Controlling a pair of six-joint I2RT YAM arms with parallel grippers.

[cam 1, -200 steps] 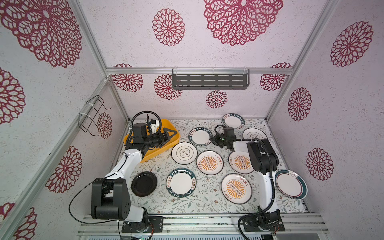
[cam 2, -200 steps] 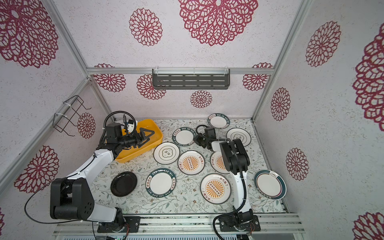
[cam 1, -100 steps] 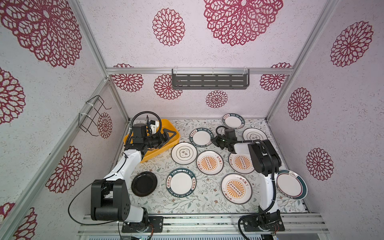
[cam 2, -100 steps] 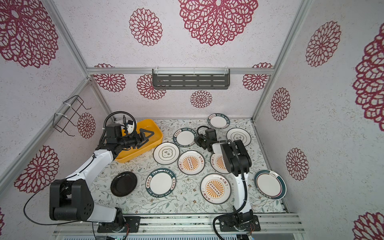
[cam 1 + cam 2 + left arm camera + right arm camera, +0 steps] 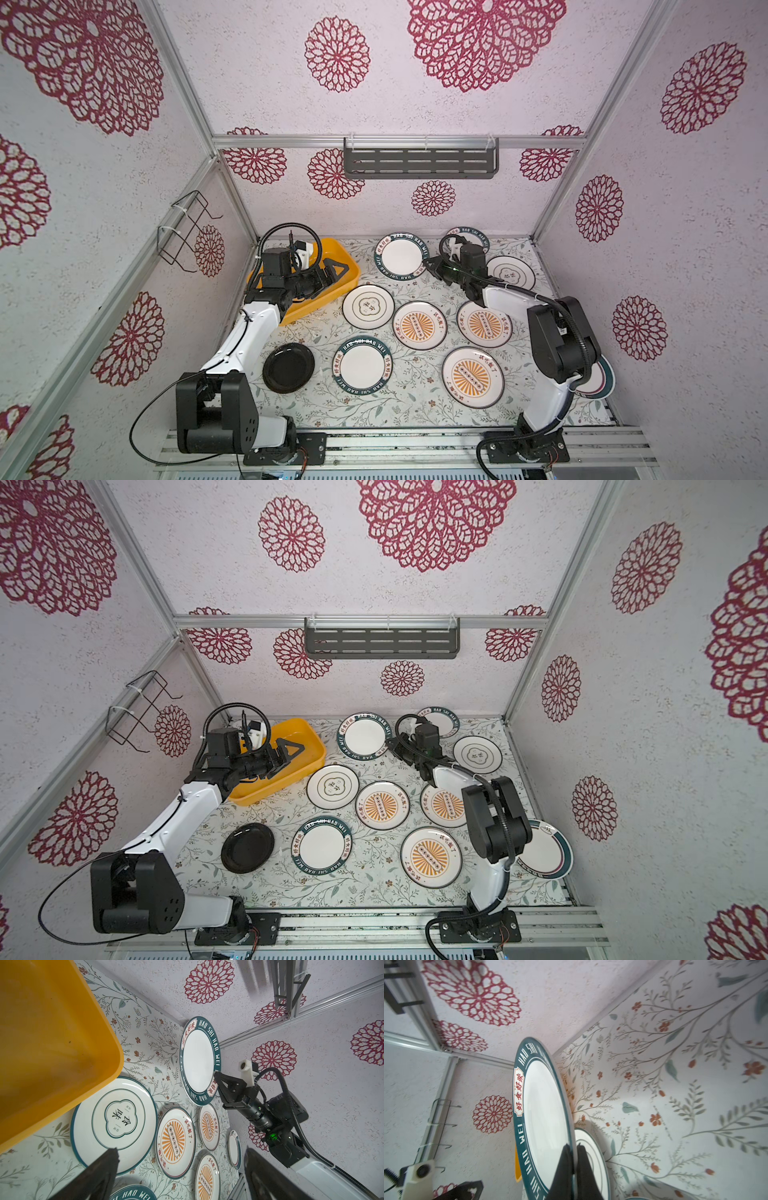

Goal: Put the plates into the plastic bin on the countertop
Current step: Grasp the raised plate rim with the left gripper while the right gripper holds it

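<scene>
The teal-rimmed plate [image 5: 402,257] is in my right gripper, short of the yellow bin. Next, my left gripper takes the plate's free rim [image 5: 379,257] and lowers the plate into the bin.
My right gripper [image 5: 429,266] [image 5: 573,1152] is shut on the rim of a white plate with a dark teal lettered rim [image 5: 401,256] [image 5: 198,1061], holding it above the countertop [image 5: 399,399] near the back. My left gripper [image 5: 334,272] [image 5: 180,1150] hangs open and empty over the yellow plastic bin [image 5: 309,309] [image 5: 270,793], which looks empty where it shows. In both top views several more plates lie flat: flower-outline plates [image 5: 368,306] [image 5: 510,272], sunburst plates [image 5: 419,325] [image 5: 483,324] [image 5: 472,377], a teal-rimmed plate [image 5: 362,365] and a black plate [image 5: 288,368].
A small teal-rimmed plate [image 5: 469,237] lies half hidden behind the right wrist, and another [image 5: 600,380] under the right arm's elbow. A grey slotted shelf [image 5: 419,162] hangs on the back wall, a wire rack [image 5: 187,232] on the left wall.
My right gripper has raised the teal-rimmed plate off the countertop; it looks larger and higher now. The left arm has stayed over the bin.
</scene>
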